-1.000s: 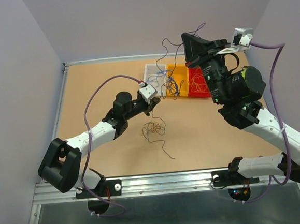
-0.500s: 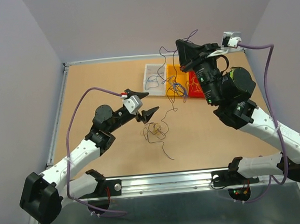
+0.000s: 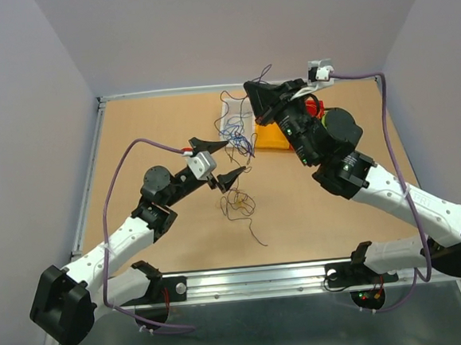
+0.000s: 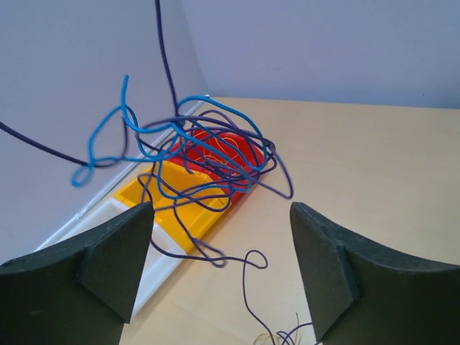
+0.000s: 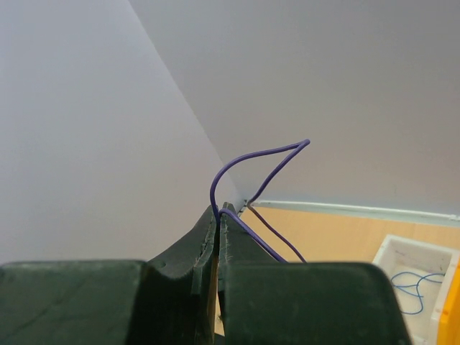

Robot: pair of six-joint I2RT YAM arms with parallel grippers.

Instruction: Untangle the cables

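Note:
My right gripper's purple cable point(image 4: 172, 88) is holding up the whole tangle, so next my left gripper clamps the blue loops point(image 4: 177, 132) before my right gripper pulls that cable loose.
A tangle of blue and purple cables point(image 3: 241, 133) hangs in the air from my right gripper point(image 3: 249, 86), which is raised over the trays. In the right wrist view the right gripper point(image 5: 219, 211) is shut on a purple cable point(image 5: 253, 156) that loops above its tips. My left gripper point(image 3: 227, 161) stands open just left of and below the hanging tangle, holding nothing. In the left wrist view the tangle point(image 4: 205, 154) hangs ahead of the open left gripper point(image 4: 223, 262), one purple strand trailing down between the fingers point(image 4: 327, 269). A smaller yellow-and-dark clump point(image 3: 237, 202) lies on the table.
A white tray point(image 3: 226, 109), a yellow tray point(image 3: 273, 139) and a red tray point(image 3: 314, 107) sit in a row at the back, partly hidden by the right arm. The trays also show in the left wrist view, yellow tray point(image 4: 167, 203). Walls border the table.
My left gripper has opened, let go of the cables and drawn back left. The right gripper has moved left and lower, carrying the hanging tangle with it.

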